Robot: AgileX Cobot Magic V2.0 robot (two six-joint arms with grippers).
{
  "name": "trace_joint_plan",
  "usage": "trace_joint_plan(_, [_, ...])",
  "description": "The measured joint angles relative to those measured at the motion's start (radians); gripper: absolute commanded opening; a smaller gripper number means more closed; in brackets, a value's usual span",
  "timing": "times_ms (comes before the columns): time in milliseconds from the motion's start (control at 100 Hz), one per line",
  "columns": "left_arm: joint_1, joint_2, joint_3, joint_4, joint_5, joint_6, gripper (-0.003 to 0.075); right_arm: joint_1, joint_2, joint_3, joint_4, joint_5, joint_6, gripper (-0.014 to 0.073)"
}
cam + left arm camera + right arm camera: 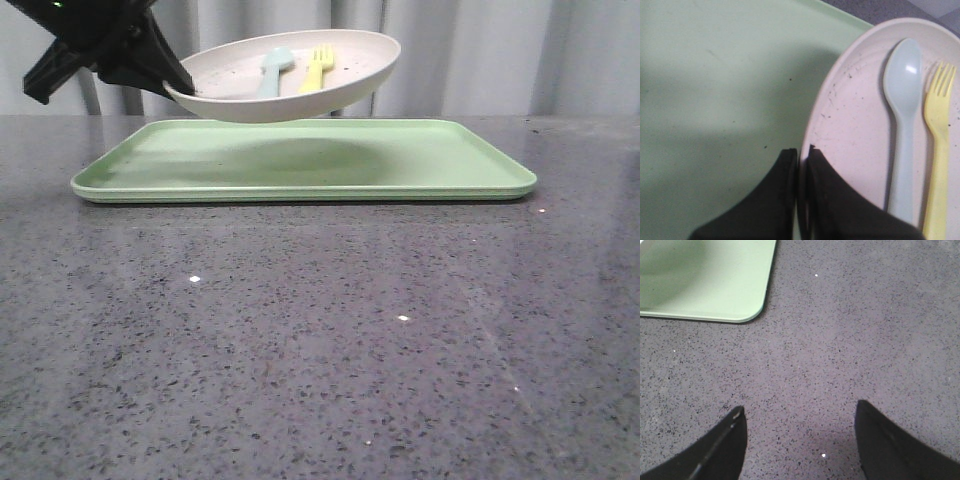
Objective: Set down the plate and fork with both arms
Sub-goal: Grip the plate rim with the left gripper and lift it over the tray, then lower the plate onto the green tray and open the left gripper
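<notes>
The fork is lying inside the plate [294,78] over the clear light-green tray [295,160]. My left gripper continues to lower the plate until it sits there, and then lets go.
The speckled cream-pink plate [285,95] hangs tilted above the light-green tray [300,160], held by its left rim. My left gripper [178,88] is shut on that rim; in the left wrist view the left gripper [801,150] pinches the plate [855,130] edge between its two fingers. A pale-yellow fork [318,68] lies inside the plate beside a light-blue spoon [276,68]; both show close up as fork [939,125] and spoon [904,100]. My right gripper [800,412] is open over bare table, with nothing between its fingers, and is out of the front view.
The grey speckled tabletop [320,330] stretches in front of the tray. A corner of the tray [715,285] shows in the right wrist view. A pale curtain [500,50] hangs behind the table.
</notes>
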Motion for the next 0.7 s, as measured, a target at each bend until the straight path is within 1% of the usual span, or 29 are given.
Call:
trace_joint_plan(150, [-0.023, 0.042, -0.028, -0.002, -0.034, -0.014, -0.0021, 0.000, 0.000, 0.000, 0.000, 0.000, 0.000, 0.0475])
trace_joint_plan(360, [-0.027, 0.074, -0.036, 0.005, -0.066, -0.030, -0.0021, 0.000, 0.000, 0.000, 0.000, 0.001, 0.000, 0.0475])
trace_joint_plan(700, [-0.027, 0.118, -0.036, 0.108, -0.069, -0.099, -0.0021, 0.000, 0.000, 0.000, 0.000, 0.002, 0.000, 0.0475])
